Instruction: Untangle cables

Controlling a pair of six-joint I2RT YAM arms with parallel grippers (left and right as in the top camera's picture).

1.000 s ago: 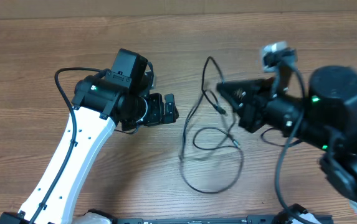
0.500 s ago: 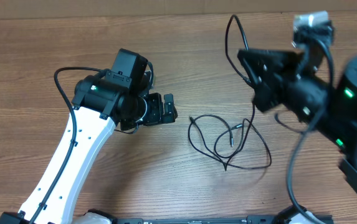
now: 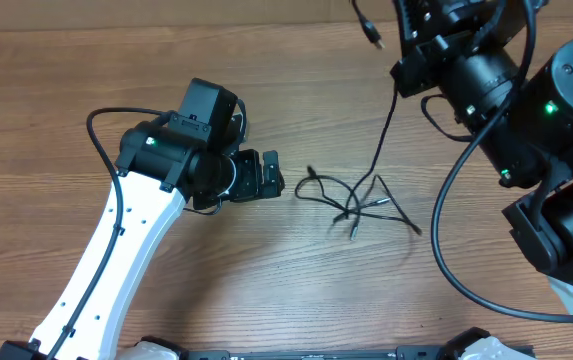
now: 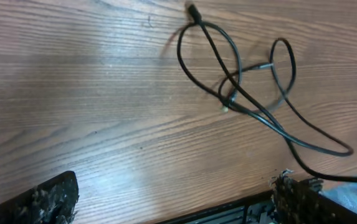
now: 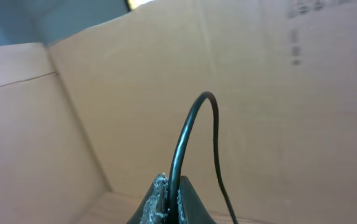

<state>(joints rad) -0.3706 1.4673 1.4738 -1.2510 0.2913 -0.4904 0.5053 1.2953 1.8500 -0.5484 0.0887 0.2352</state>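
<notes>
My gripper will get the thin black cables [image 4: 218, 56] to come apart when it lifts and pulls, because the cable loops lie wide and loose where the cables cross [image 4: 228, 101].
The two thin black cables [image 3: 358, 203] lie in a tangled knot on the wooden table, right of centre. One strand [image 3: 386, 130] rises from the knot to my right gripper [image 3: 402, 48], which is raised high at the far right. A plug end [image 3: 370, 34] sticks out beside it. In the right wrist view the gripper [image 5: 169, 200] is shut on this cable [image 5: 192, 121]. My left gripper [image 3: 269, 175] is open and empty, just left of the knot. The left wrist view shows the tangle [image 4: 240, 93] ahead of its spread fingers [image 4: 172, 205].
A cardboard wall [image 5: 271, 93] stands behind the table's far edge. The thick black wiring [image 3: 446, 260] of the right arm loops down at the right. The table's front edge with a black rail [image 3: 316, 353] is close to the left arm's base.
My right gripper has risen and moved toward the far right with the cable in it. The loose loops have been dragged right and drawn into a tighter knot. The left arm has not moved.
</notes>
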